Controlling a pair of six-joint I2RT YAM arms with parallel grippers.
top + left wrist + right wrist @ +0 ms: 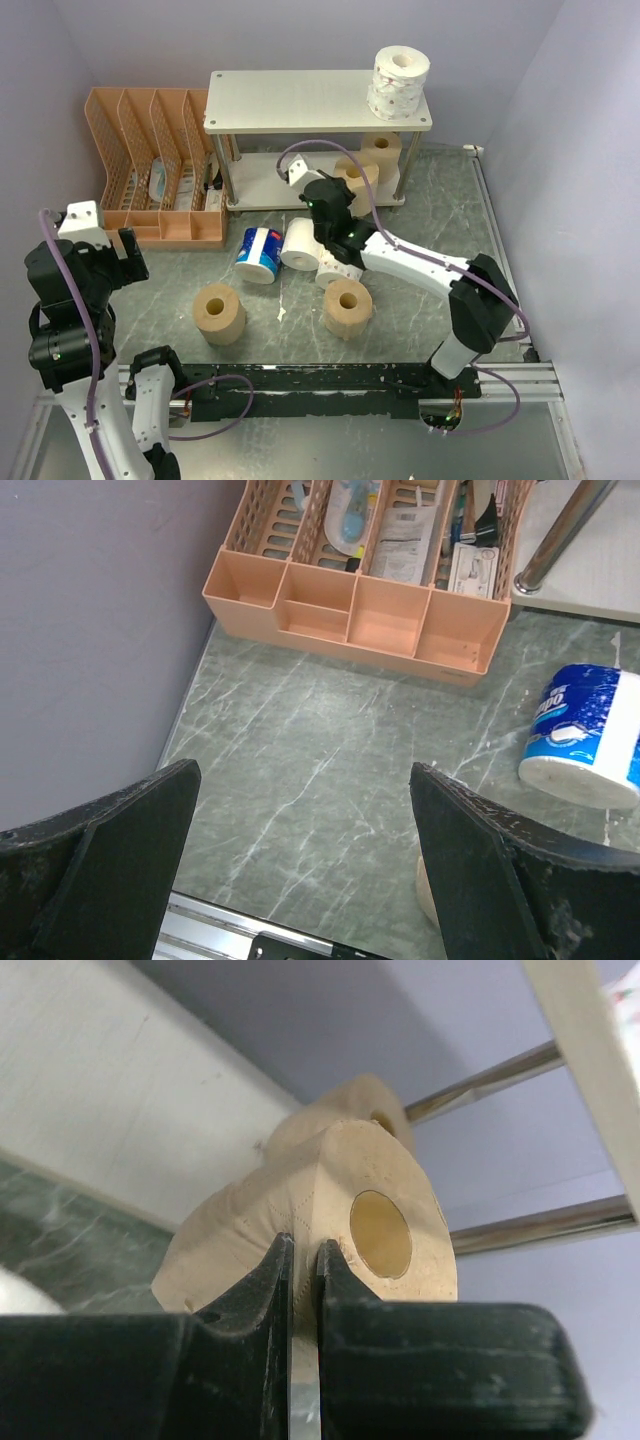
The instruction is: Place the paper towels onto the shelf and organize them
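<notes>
The held tan roll (356,173) is upright over the lower board's open space. My right gripper should keep putting it down and let go of it beside the rear tan roll (382,148).
The shelf (300,100) stands at the back, with a white printed roll (400,82) on its top board. My right gripper (338,188) reaches to the lower board and is shut on the wall of a tan roll (357,172); the wrist view shows the jaws (303,1250) pinching that roll (370,1180), with another tan roll (345,1105) behind it. On the table lie a blue-and-white roll (258,255), two white rolls (300,243) (336,270) and two tan rolls (348,307) (219,313). My left gripper (105,255) is open and empty above the table (305,810).
An orange slotted organizer (150,165) stands left of the shelf and shows in the left wrist view (360,610). The blue-and-white roll (590,738) lies at that view's right. Purple walls close in the left and back. A black rail (330,385) runs along the near edge.
</notes>
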